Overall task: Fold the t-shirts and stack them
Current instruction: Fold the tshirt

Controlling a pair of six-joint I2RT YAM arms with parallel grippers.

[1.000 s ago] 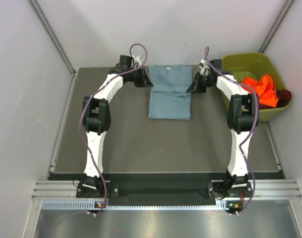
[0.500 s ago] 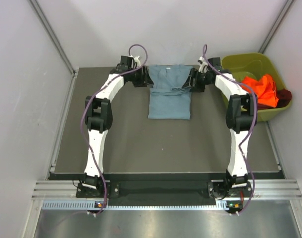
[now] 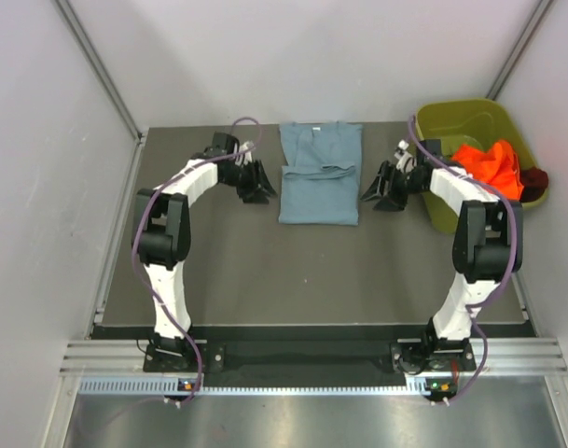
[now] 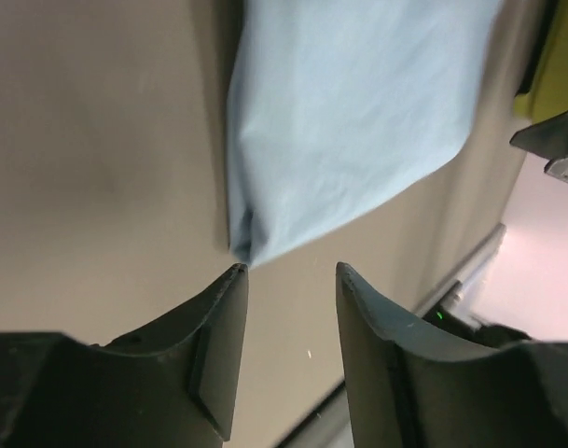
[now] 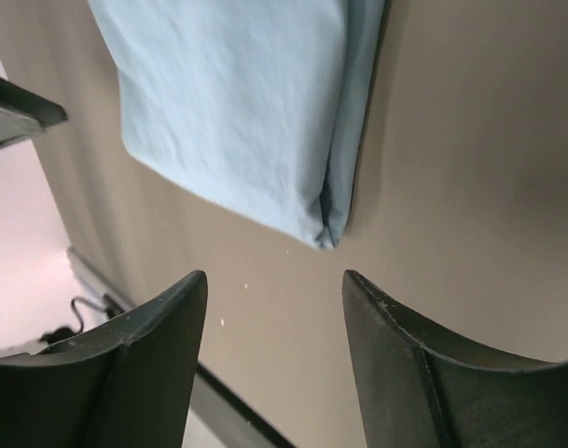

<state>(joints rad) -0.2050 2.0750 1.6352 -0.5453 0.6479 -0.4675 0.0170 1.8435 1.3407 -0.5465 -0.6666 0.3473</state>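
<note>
The blue-grey t-shirt's loose edge (image 3: pixel 319 172) runs across its middle, so I expect the near half (image 3: pixel 319 201) to fold over there onto the far half when I lift its corners.
A blue-grey t-shirt (image 3: pixel 320 174) lies folded into a long rectangle at the back middle of the table, sleeves turned in. My left gripper (image 3: pixel 265 189) stands open just left of its near left corner, holding nothing; in the left wrist view that t-shirt (image 4: pixel 349 112) ends a little beyond my gripper (image 4: pixel 291 273). My right gripper (image 3: pixel 370 198) is open too, just right of the shirt's near right corner; the cloth corner (image 5: pixel 265 121) lies ahead of the empty gripper (image 5: pixel 275 276). An orange t-shirt (image 3: pixel 490 166) and a maroon t-shirt (image 3: pixel 535 178) lie crumpled in the bin.
An olive-green bin (image 3: pixel 456 118) sits at the back right corner of the dark table (image 3: pixel 265 271). White enclosure walls rise on the left, back and right. The metal rail with both arm bases runs along the near edge.
Both grippers have let go of the blue-grey t-shirt and opened. Both arms drew back from its upper edges to the sides of its near end. The shirt's top now lies flat.
</note>
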